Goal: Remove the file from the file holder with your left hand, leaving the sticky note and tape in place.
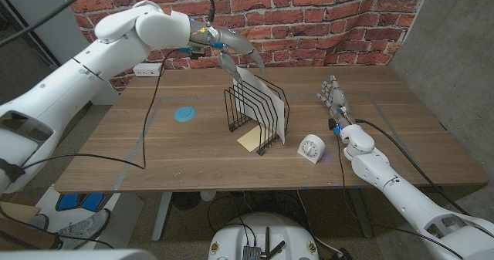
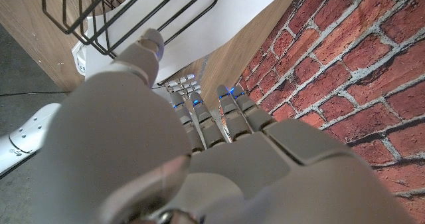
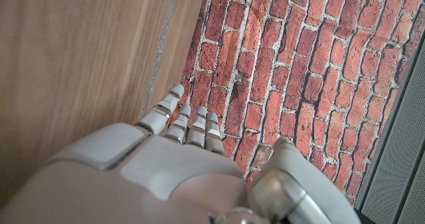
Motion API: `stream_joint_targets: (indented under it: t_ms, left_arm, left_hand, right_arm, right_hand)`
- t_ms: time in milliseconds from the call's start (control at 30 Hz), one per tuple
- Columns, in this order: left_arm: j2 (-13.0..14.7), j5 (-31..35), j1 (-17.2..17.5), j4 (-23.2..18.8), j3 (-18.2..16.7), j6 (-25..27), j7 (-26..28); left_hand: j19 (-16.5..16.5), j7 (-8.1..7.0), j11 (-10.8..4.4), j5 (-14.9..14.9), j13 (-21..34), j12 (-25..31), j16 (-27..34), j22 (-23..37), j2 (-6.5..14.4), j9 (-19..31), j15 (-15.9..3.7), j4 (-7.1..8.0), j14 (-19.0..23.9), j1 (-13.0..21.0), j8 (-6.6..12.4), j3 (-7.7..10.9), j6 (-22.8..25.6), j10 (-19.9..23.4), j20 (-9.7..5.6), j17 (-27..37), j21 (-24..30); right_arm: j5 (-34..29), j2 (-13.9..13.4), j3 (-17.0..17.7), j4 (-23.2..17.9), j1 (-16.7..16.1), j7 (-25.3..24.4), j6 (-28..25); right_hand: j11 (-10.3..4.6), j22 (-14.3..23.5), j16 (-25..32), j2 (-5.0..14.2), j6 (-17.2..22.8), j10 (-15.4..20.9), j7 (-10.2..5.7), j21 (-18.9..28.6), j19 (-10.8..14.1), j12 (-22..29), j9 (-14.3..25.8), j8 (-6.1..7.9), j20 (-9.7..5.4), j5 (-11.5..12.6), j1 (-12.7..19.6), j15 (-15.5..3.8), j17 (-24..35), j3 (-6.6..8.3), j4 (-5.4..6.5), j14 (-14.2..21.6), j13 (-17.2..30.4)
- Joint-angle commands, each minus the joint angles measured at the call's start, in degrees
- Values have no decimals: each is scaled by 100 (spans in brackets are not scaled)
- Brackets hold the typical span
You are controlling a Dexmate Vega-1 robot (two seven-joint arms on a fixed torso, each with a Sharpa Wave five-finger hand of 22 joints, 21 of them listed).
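I expect the white file [image 1: 262,107] to slide free and leave the file holder in place when I lift the file's corner, because the file's top [image 1: 249,75] is clear of the holder's wires.
The black wire file holder [image 1: 257,119] stands mid-table with a white file [image 1: 261,90] leaning in its rear slots. My left hand [image 1: 231,50] hovers over the file's top left corner, thumb and fingers spread to either side, the thumb tip close to the paper. In the left wrist view my left hand [image 2: 199,151] reaches over the file [image 2: 219,11] and the holder's wires [image 2: 86,24], fingers straight. A yellow sticky note [image 1: 248,140] lies at the holder's front foot. The white kitchen timer [image 1: 312,148] sits to the holder's right. My right hand [image 1: 335,98] stands empty on its edge, fingers straight.
A blue disc [image 1: 184,113] lies on the table left of the holder. A white power strip [image 1: 148,69] sits at the back left edge. A brick-pattern wall [image 1: 309,13] closes the rear. A black cable [image 1: 147,136] crosses the table's left part.
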Motion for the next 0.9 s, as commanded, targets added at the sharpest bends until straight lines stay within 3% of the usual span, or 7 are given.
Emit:
stream_joint_targets:
  t_ms: [33, 367, 667, 900]
  left_arm:
    - [-104, 355, 139, -44, -19, -71, 258]
    - [-220, 370, 155, 103, 18, -151, 397]
    - [-243, 409, 178, 107, 47, -138, 409]
    - [-256, 441, 209, 112, 63, -122, 433]
  left_hand:
    - [101, 7, 5, -29, 9, 41, 54, 9, 32, 26, -977, 11, 165, 67, 57, -76, 180, 154, -972, 8, 42]
    - [252, 238, 31, 2, 8, 59, 82, 12, 162, 10, -960, 35, 634, 144, 17, -286, 537, 609, -988, 10, 51]
    - [314, 351, 46, 17, 6, 77, 104, 13, 234, 12, -948, 46, 920, 150, 3, -396, 757, 867, -997, 11, 48]
    - [383, 355, 41, 28, 5, 77, 120, 14, 295, 15, -958, 38, 1147, 202, 3, -464, 970, 1053, -997, 16, 53]
  right_arm:
    - [41, -52, 27, -77, -67, 6, -30]
    - [64, -99, 58, -128, -114, 14, -40]
    - [82, -149, 92, -214, -188, 1, -45]
    - [85, -205, 117, -315, -246, -9, -60]
  right_hand:
    - [22, 17, 53, 152, 42, 61, -14, 4, 35, 20, 16, 19, -8, 54, -48, -1, 10, 37, 6, 62, -8]
    - [26, 17, 56, 156, 58, 51, -39, 3, 49, 12, 16, 20, -2, 55, -49, -5, -13, 49, 5, 73, -8]
    - [17, 17, 56, 159, 67, 66, -43, 2, 57, 15, 17, 19, -4, 56, -48, -2, -29, 59, 3, 77, -8]
    - [21, 17, 56, 159, 83, 58, -44, 2, 64, 10, 17, 24, -8, 56, -50, -1, -37, 63, 3, 77, -8]
